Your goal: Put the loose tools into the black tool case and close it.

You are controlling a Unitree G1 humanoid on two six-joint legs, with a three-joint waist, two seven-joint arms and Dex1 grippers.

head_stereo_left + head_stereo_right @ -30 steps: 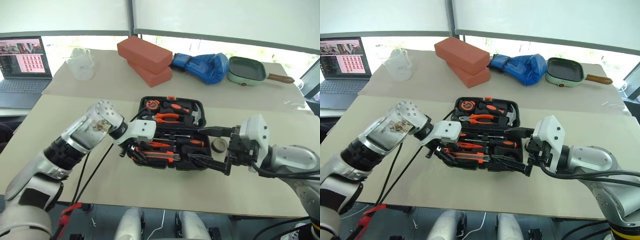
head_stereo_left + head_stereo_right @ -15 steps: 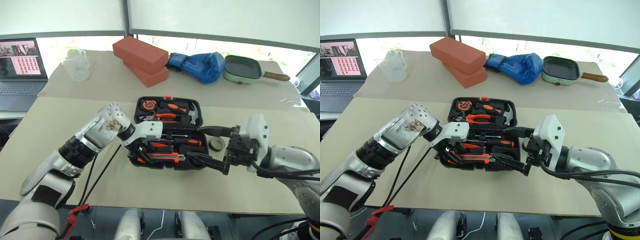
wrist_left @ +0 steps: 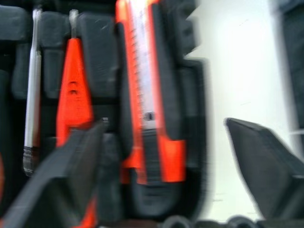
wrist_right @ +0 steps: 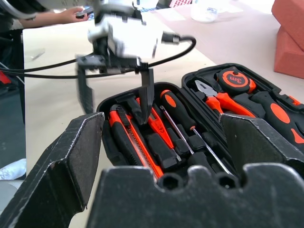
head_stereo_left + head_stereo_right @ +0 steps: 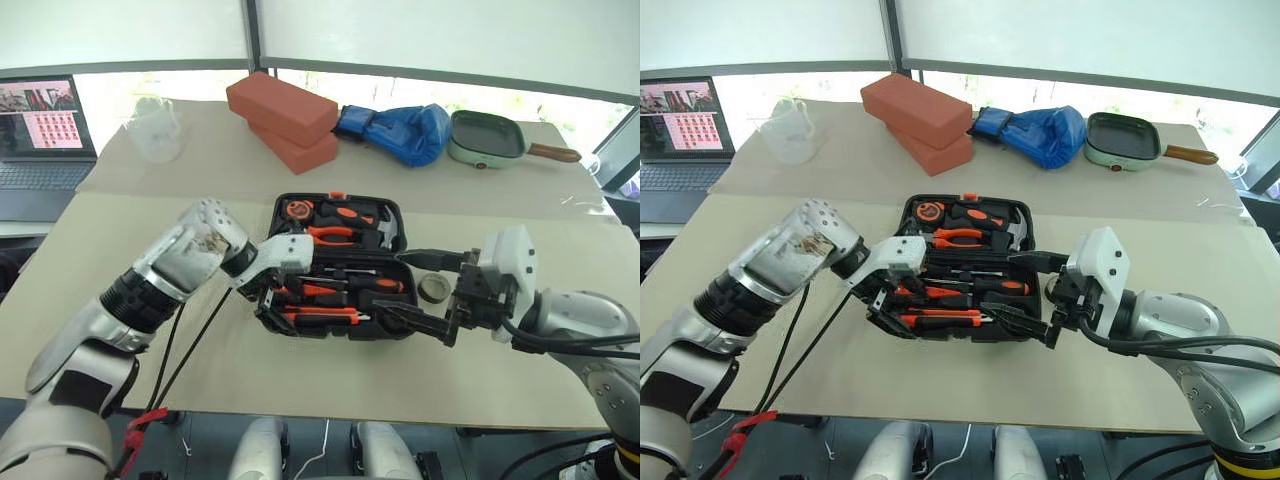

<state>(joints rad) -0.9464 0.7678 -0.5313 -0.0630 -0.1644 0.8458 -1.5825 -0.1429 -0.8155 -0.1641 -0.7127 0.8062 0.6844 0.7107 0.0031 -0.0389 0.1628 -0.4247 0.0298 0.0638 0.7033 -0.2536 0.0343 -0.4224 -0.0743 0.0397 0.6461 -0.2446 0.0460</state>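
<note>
I should close my left gripper's fingers and push the knife's outer edge point(image 3: 165, 107) down before I move away, because the utility knife point(image 5: 325, 316) is tilted and sits high in its slot.
The black tool case point(image 5: 392, 226) lies open mid-table. In its front half lie the utility knife point(image 3: 147, 109), the orange tester pen point(image 3: 73, 90) and two screwdrivers point(image 4: 176, 113). My left gripper point(image 4: 116, 95) hangs open over the case's left end, holding nothing; one finger point(image 4: 147, 90) is down beside the knife and the other stands outside the case's edge. My right gripper point(image 5: 412, 292) is open and empty at the case's right end. The small grey tape roll point(image 5: 434, 290) lies on the table just right of the case, by the right gripper.
Behind the case are two stacked red bricks point(image 5: 288, 120), a blue glove point(image 5: 400, 130) and a green pan point(image 5: 490, 140). A clear measuring jug point(image 5: 155, 128) and a laptop point(image 5: 45, 130) stand at the far left. A person's hand point(image 4: 71, 14) rests on the table beyond.
My left gripper has opened over the utility knife, which now lies free in its recess, and has lifted a little. The right arm has kept still.
</note>
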